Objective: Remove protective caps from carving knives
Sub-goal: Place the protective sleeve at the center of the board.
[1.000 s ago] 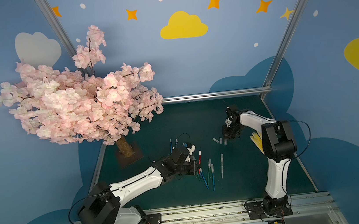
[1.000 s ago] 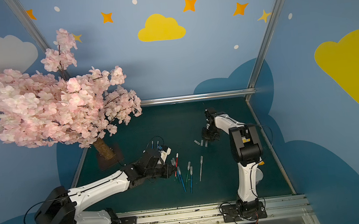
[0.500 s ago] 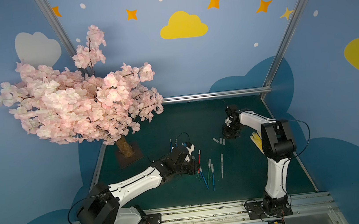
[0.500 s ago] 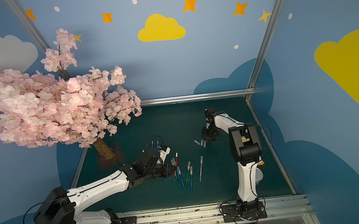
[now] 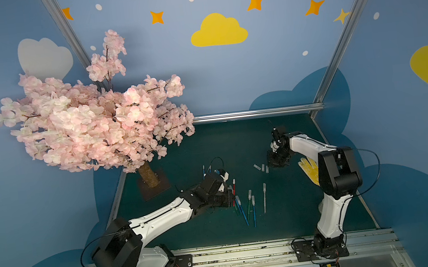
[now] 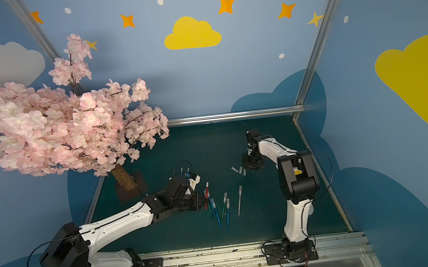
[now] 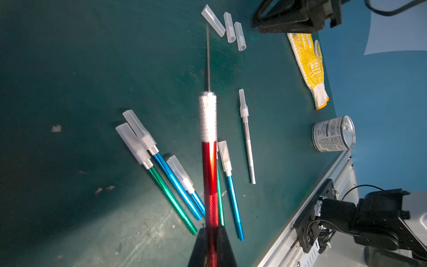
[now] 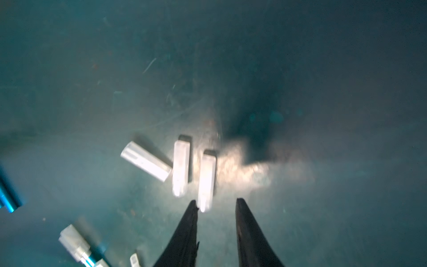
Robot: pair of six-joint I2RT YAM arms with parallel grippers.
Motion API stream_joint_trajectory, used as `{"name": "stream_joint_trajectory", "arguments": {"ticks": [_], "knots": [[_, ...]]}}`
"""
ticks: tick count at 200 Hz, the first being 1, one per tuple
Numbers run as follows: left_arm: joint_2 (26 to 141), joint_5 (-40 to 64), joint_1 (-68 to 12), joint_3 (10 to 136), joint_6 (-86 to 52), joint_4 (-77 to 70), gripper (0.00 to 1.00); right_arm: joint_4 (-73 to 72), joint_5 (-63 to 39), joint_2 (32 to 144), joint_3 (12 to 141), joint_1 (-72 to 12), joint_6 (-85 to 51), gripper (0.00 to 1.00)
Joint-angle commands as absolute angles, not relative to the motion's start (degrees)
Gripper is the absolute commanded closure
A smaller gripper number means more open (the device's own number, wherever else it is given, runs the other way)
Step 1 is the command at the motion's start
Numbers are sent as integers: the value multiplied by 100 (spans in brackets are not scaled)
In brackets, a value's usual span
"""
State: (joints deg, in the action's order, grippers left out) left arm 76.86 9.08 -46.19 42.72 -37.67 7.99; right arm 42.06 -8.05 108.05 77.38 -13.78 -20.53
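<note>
The robot's left gripper has the red carving knife's blade point(image 7: 207, 60) free of its cap, so it should keep on toward the uncapped blue knives point(image 6: 182, 172) and let go of the knife beside them.
My left gripper point(image 7: 212, 233) is shut on the red carving knife point(image 7: 209, 161), whose thin blade point(image 7: 208, 57) is bare. In both top views this gripper point(image 5: 230, 192) hovers at the left of several capped carving knives point(image 5: 245, 204) with blue and green handles. A whitish capped knife point(image 7: 247, 138) lies beside them. Three loose protective caps point(image 8: 145, 164) point(image 8: 181, 167) point(image 8: 206, 180) lie on the green mat. My right gripper point(image 8: 216, 203) stands open just over them. The nearest cap's end lies beside one fingertip point(image 8: 193, 205), not gripped.
A pink blossom tree point(image 5: 96, 120) on a dark base point(image 5: 154, 186) fills the left rear. A yellow dotted glove point(image 5: 309, 170) lies by the right arm, and a tin can point(image 7: 332, 134) stands near the mat's edge. Two blue knives point(image 5: 206, 169) lie behind my left wrist.
My right gripper's jaws have parted beside the loose caps, and the arm has barely shifted. My left gripper still holds the red knife in nearly the same spot.
</note>
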Motion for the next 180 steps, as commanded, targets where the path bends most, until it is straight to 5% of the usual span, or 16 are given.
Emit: {"name": "stream_joint_trajectory", "arguments": {"ticks": [1,90,134,162,180], "knots": [[7759,759,-4489,4536,-3618,1181,92,4135,-869,10242,7507,-1432,-2013,69],[8300,456,-3954,5212,-3067,1963,92,4249,-1379,8499,6859,-1535,-2031,63],[8644,398,-3748,5604,-2845,2219,91,4307,-1759,7684,6614,-1658,-1982,35],[8920,346,-3688,5876,-2709,2348,91,4243,-2080,7226,6374,-1716,-1973,4],[9112,262,-3656,6076,-2633,2429,91,4306,-2135,6984,6283,-1747,-2001,2]]}}
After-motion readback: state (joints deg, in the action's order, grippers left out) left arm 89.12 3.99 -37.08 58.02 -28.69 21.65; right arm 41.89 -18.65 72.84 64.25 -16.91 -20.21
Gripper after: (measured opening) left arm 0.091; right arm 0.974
